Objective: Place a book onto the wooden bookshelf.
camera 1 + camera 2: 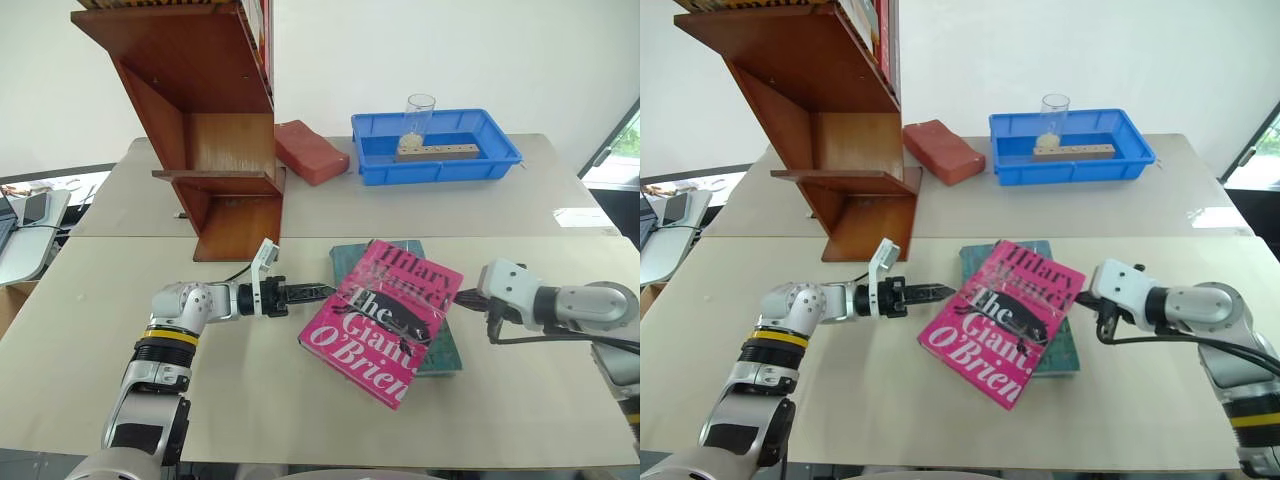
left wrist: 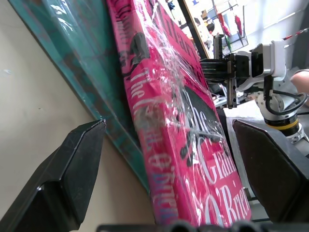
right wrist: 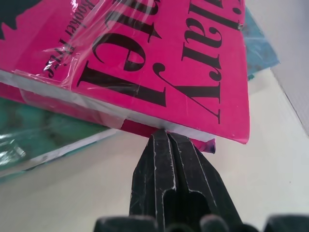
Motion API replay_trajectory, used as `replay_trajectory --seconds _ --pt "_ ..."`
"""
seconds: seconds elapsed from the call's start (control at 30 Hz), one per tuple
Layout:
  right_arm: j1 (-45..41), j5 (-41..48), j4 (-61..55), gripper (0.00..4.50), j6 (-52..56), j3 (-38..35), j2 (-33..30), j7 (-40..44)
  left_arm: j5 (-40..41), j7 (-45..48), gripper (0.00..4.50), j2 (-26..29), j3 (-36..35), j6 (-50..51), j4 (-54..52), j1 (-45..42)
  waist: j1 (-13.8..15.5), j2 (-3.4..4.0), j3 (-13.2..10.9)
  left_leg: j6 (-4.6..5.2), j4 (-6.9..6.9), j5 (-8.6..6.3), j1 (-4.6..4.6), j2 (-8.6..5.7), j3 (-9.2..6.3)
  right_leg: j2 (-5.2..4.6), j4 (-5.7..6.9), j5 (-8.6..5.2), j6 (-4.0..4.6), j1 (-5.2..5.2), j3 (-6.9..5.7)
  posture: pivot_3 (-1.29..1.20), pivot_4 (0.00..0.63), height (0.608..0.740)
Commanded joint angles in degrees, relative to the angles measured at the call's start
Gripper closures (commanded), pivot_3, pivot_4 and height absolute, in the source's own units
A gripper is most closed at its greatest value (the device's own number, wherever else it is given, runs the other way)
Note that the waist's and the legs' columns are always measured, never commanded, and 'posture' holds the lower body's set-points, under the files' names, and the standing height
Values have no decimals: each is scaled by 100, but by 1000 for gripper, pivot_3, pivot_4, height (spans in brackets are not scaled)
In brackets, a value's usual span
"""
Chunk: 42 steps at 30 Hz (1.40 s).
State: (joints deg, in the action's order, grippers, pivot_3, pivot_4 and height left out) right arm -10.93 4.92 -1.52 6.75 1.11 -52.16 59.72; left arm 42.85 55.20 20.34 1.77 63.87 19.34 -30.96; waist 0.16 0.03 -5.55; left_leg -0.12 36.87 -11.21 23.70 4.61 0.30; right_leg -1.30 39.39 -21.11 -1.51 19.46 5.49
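Note:
My left gripper's open fingers are on both sides of the pink book's spine [image 1: 327, 306], so next my right gripper moves back off the page edge [image 1: 448, 304] once my left gripper has hold of the book.
The bright pink book [image 1: 385, 320] lies askew on top of a teal-green book [image 1: 445, 350] in the middle of the near table. My left gripper [image 1: 318, 291] points level at the pink book's left edge. In the left wrist view its fingers [image 2: 72, 169] stand wide open, one on each side of that edge of the book [image 2: 193, 159]. My right gripper [image 3: 164, 134] is shut with nothing between its fingers, its tips against the book's right edge [image 3: 145, 72] near a corner. The wooden bookshelf [image 1: 220, 130] stands at the back left, on the far table.
A red-brown block [image 1: 310, 150] lies beside the shelf's foot. To the right of it, a blue tray [image 1: 500, 160] holds a clear glass [image 1: 420, 115] and a wooden strip [image 1: 435, 152]. A seam [image 1: 150, 236] runs between the two tables. A desk with clutter stands at the far left [image 1: 30, 215].

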Motion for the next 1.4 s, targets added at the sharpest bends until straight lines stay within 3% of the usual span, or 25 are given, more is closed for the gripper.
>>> replay_trajectory --seconds 0.03,0.3,0.4,0.6,0.63,0.83,0.93,1.1,1.3,1.4 --pt "-478 -71 126 4455 -205 225 229 19 208 -253 0 -222 -230 177 -500 216 -29 1 0 0 -1 0 -1 0 -1 0 -1 0 0 0 0 0 150 649" --pt "-991 -44 223 4455 -167 553 665 140 650 -927 0 -603 -820 671 -1246 823 -11 1 -1 -6 -1 3 -2 -6 -17 0 -13 6 8 -20 -2 0 150 649" --pt "-1051 -47 240 4500 -154 559 712 187 894 -1203 809 -754 -1102 824 -1506 916 18 1 -1 -9 0 5 2 -11 -25 -1 -16 6 5 -23 -2 0 150 649" --pt "-1064 110 -18 4500 -46 457 632 333 1312 -1480 3588 -780 -1309 1156 -2128 1003 19 1 -1 -11 -1 6 4 -14 -28 -2 -19 7 4 -24 -1 0 150 649" --pt "-1040 163 -159 4500 2 378 554 372 1367 -1478 3812 -702 -1353 1154 -2285 1017 17 1 -4 -11 -1 6 3 -14 -29 -1 -20 7 5 -25 -1 0 150 649" --pt "-627 596 -798 4500 526 -600 -293 544 1128 -1005 3822 153 -1378 251 -3243 747 51 4 -20 -15 -4 8 6 -15 -32 -2 -25 8 6 -25 -2 0 150 649" --pt "-90 961 -1110 4500 874 -1311 -851 850 419 -362 3822 792 -815 -841 -3721 337 102 3 -29 -31 -11 17 5 -19 -35 -4 -42 9 7 -27 -3 0 150 649" --pt "490 2031 -2065 4500 2054 -2393 -1261 1184 -1040 -370 3823 893 -237 -2937 -3632 -858 71 10 -31 -34 -10 19 9 -30 -33 -14 -59 11 -3 -55 5 0 150 649" --pt "-257 3375 -2653 4500 3347 -2888 -1281 580 -3359 -279 3823 1318 360 -6580 -2505 -2109 -33 17 -39 -32 -24 19 12 -30 -35 -7 -67 17 3 -51 15 0 150 649" --pt "-917 3913 -2693 4500 3788 -2830 -1252 146 -3958 -189 3823 1598 509 -7774 -1886 -2422 -39 24 -44 -32 -31 20 8 -29 -35 -8 -71 17 4 -52 16 0 150 649"
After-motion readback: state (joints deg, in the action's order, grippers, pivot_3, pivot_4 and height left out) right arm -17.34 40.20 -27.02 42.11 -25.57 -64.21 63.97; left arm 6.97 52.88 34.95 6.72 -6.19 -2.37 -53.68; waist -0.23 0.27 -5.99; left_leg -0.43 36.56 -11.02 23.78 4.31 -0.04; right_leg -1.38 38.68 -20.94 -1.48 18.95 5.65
